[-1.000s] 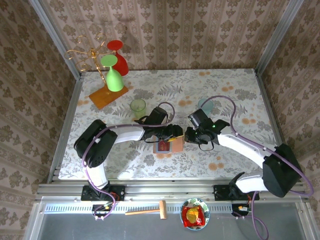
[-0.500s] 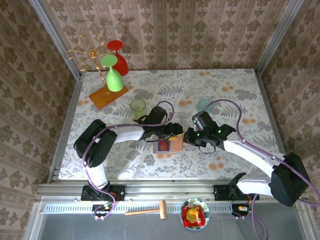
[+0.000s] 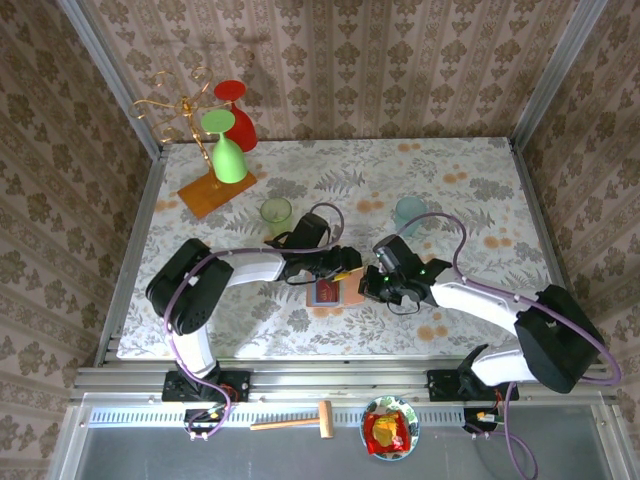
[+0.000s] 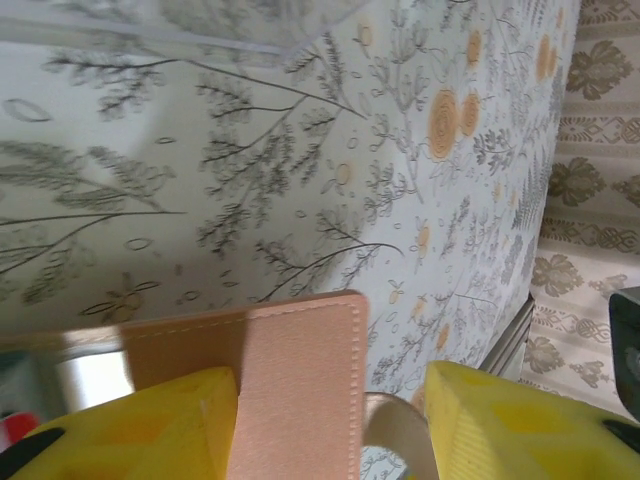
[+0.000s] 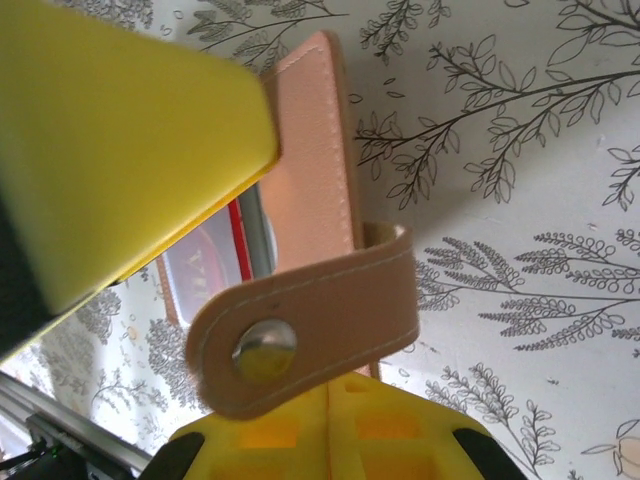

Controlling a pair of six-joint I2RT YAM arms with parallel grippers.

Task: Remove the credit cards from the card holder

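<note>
Next, my right gripper comes over and pushes the flap (image 3: 353, 288) flat before it takes the red card, because the snap strap (image 5: 318, 320) curls in over the card holder's raised tan flap.
The tan card holder (image 3: 345, 291) lies open on the table's middle, a red credit card (image 3: 326, 291) showing in its pocket. My left gripper (image 3: 343, 266) stands open over its far edge; in the left wrist view my left gripper (image 4: 330, 388) has the tan flap (image 4: 300, 380) between its yellow fingers, with a gap on the right side. My right gripper (image 3: 371, 284) sits at the holder's right edge. In the right wrist view my right gripper (image 5: 335, 388) is shut, fingers pressed together. The snap strap (image 5: 300, 320) lies across their tips, with the red card (image 5: 205, 268) beyond.
A gold rack on an orange base (image 3: 215, 190) holds a green glass (image 3: 228, 158) and a red glass (image 3: 237, 120) at the back left. A green cup (image 3: 276, 211) and a pale blue cup (image 3: 408, 211) stand behind the arms.
My right gripper has closed its fingers and shifted left, up against the card holder's right edge and strap. The left arm and the card holder have stayed put.
</note>
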